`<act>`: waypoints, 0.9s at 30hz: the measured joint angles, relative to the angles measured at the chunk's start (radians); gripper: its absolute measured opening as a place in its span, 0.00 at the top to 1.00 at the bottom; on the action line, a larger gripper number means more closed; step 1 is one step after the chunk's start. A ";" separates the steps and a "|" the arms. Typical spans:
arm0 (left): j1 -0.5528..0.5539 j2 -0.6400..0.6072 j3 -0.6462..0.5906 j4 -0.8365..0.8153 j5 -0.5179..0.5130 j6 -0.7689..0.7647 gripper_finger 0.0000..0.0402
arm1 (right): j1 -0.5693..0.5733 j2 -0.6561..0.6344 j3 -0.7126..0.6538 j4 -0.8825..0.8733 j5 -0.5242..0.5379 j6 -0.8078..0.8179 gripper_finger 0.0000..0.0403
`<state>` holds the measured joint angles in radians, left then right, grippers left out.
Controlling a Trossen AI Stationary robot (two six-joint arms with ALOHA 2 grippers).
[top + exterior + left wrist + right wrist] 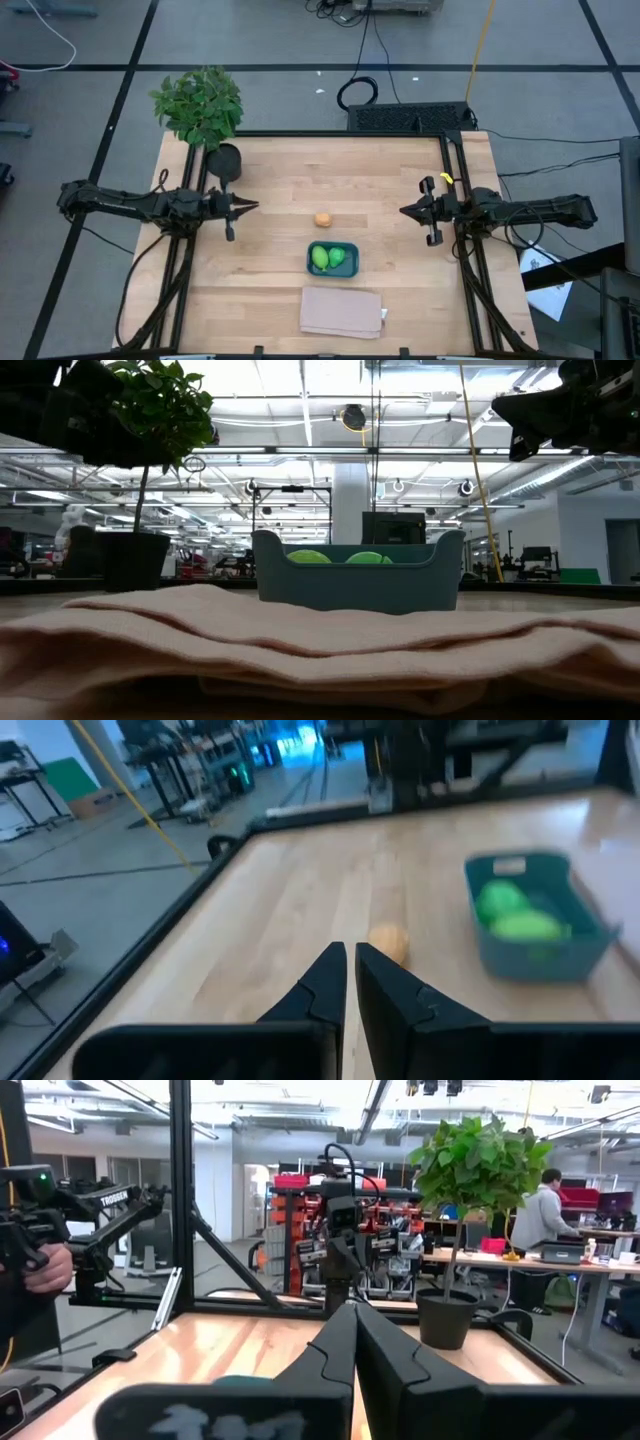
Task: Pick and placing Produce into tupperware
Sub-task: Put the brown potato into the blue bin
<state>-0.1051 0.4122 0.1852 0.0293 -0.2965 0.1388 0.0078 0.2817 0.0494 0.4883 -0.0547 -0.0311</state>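
I should keep moving my left gripper over the open wood [286,214] until its opened fingers are on both sides of the orange-tan piece [322,219], because that piece lies clear of the teal tupperware.
The teal tupperware [332,258] sits on the table near the middle, toward the near edge, with two green pieces of produce [328,258] inside; both show over its rim in the low view [340,557]. The orange-tan piece [323,219] rests on the wood just beyond the container, also seen in the left wrist view [389,942]. My left gripper [252,206] hovers at the table's left, slightly open, pointing toward the orange piece. My right gripper [404,211] hovers at the table's right, shut, holding nothing.
A potted leafy plant [205,110] stands at the far left corner, close to my left arm. A folded beige cloth [343,311] lies at the near edge in front of the tupperware. Bare wood lies between both grippers and the orange piece. A person stands beyond the table [545,1210].
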 joint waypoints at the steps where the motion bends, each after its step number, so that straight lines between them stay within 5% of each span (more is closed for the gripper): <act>1: 0.000 0.000 0.000 0.023 -0.001 -0.006 0.92 | 0.000 0.000 0.000 0.001 0.000 0.000 1.00; 12: 0.000 0.191 0.022 0.317 -0.002 -0.011 0.92 | 0.000 0.000 -0.002 -0.010 0.001 -0.007 1.00; 27: 0.001 0.689 0.402 0.138 -0.012 0.057 0.92 | 0.000 0.000 -0.003 -0.021 0.001 -0.011 1.00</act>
<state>-0.1042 1.1016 0.5870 0.1676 -0.3087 0.1961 0.0078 0.2817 0.0460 0.4670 -0.0536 -0.0418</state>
